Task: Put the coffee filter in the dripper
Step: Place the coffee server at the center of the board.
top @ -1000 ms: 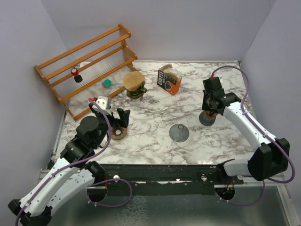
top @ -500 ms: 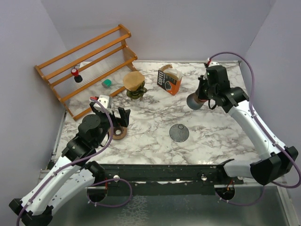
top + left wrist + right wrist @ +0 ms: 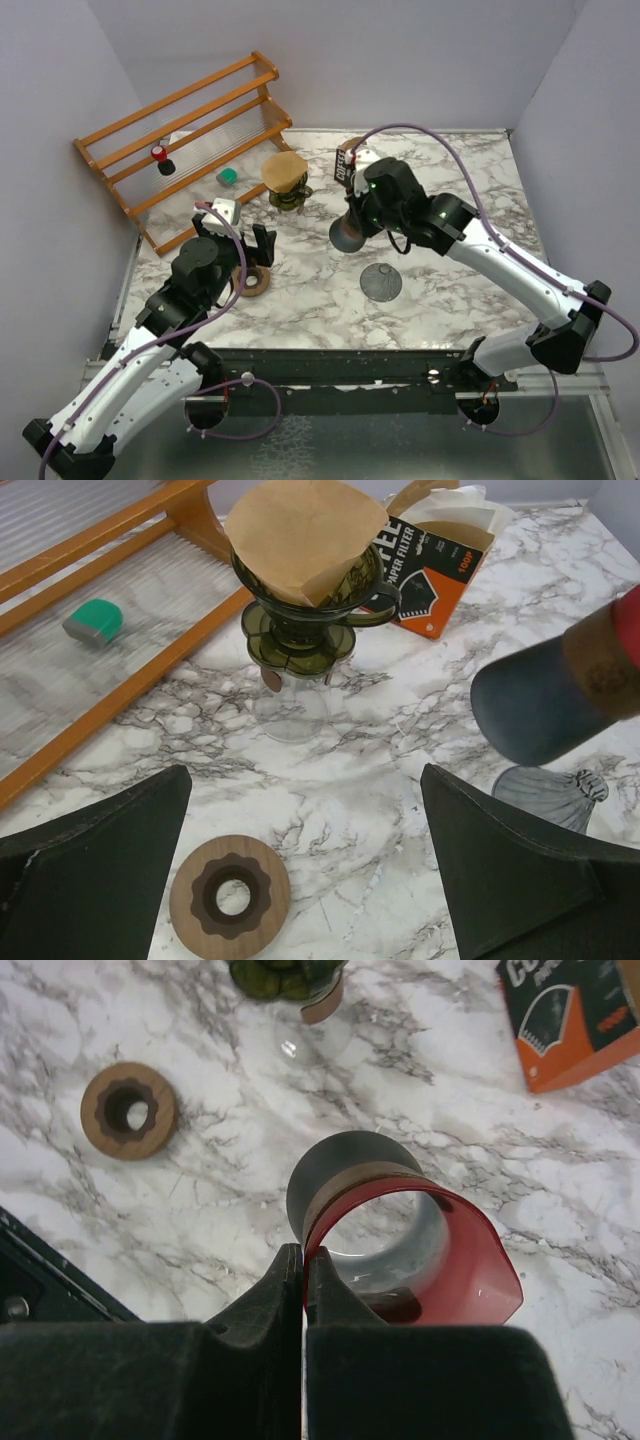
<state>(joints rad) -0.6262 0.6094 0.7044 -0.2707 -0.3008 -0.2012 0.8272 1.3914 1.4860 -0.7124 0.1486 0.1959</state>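
The carafe's grey base (image 3: 347,236) points down and the marble (image 3: 337,300) beside the grey lid is clear. I should go on lowering my right gripper until the carafe's base stands there.
The brown paper coffee filter (image 3: 284,169) (image 3: 305,535) sits in the green glass dripper (image 3: 290,194) (image 3: 300,630) at the back of the table, its top edge sticking up above the rim. My right gripper (image 3: 360,212) (image 3: 303,1270) is shut on the red rim of a grey carafe (image 3: 346,235) (image 3: 345,1160) (image 3: 540,700), held above the table just right of the dripper. My left gripper (image 3: 247,243) (image 3: 305,880) hangs open above a wooden ring (image 3: 250,281) (image 3: 230,898), nothing between its fingers.
An orange and black filter box (image 3: 347,166) (image 3: 430,565) stands behind the right gripper. A grey round lid (image 3: 381,281) (image 3: 550,792) lies at mid-table. A wooden rack (image 3: 185,140) lines the back left, with a green item (image 3: 228,176) beside it.
My right arm has swung from the right side of the table to the middle, carrying the carafe up and toward the dripper. The left arm has barely moved.
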